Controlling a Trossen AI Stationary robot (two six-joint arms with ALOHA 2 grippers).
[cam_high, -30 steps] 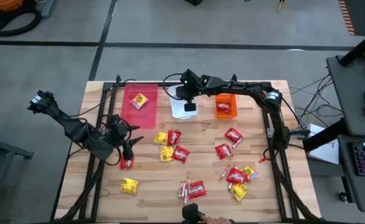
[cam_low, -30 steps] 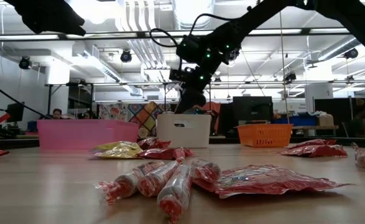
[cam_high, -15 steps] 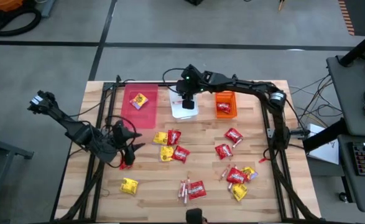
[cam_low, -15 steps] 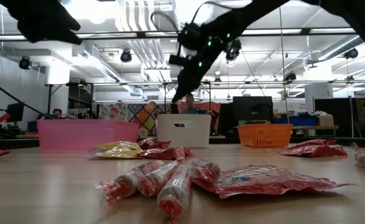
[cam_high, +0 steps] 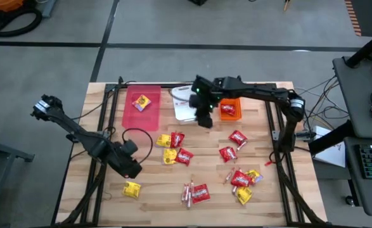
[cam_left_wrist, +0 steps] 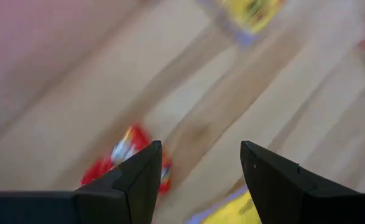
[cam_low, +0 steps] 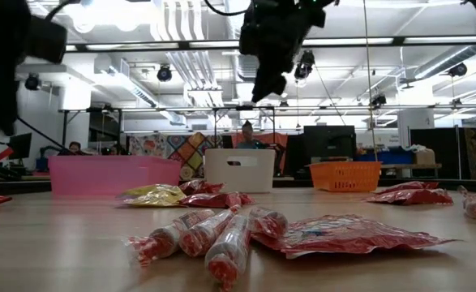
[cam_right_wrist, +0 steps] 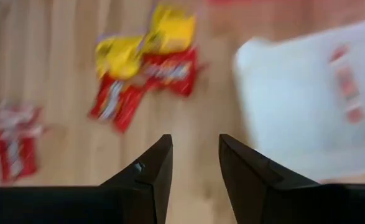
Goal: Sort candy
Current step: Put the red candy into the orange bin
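Note:
My left gripper is above the red packet, which lies far from the orange bin (cam_high: 236, 109). Next, my left gripper picks up the packet and passes it to my right gripper.
Candy lies scattered on the wooden table: a red-and-yellow cluster (cam_high: 173, 147), a yellow packet (cam_high: 131, 189), pinkish sticks (cam_high: 187, 192) and red packets (cam_high: 237, 138) toward the right. My left gripper (cam_high: 130, 168) hangs open, pointing down over a red packet (cam_left_wrist: 126, 163) near the left edge. That packet lies flat on the wood, partly behind one finger. My right gripper (cam_high: 205, 117) is open and holds nothing. It is up in the air just near of the white bin (cam_high: 187, 104), where a stick (cam_right_wrist: 344, 81) lies.
A pink bin (cam_high: 141, 104) with one yellow packet stands at the far left. An orange bin (cam_high: 230, 107) with red candy stands right of the white one. A mixed heap (cam_high: 243, 180) lies at the near right. Black frame rails run along both table sides.
My right gripper has risen from the white bin and gone toward the table's near edge, tipping less steeply. My left gripper has sunk over the red packet near the left edge, its wrist rolling as it tipped to point down.

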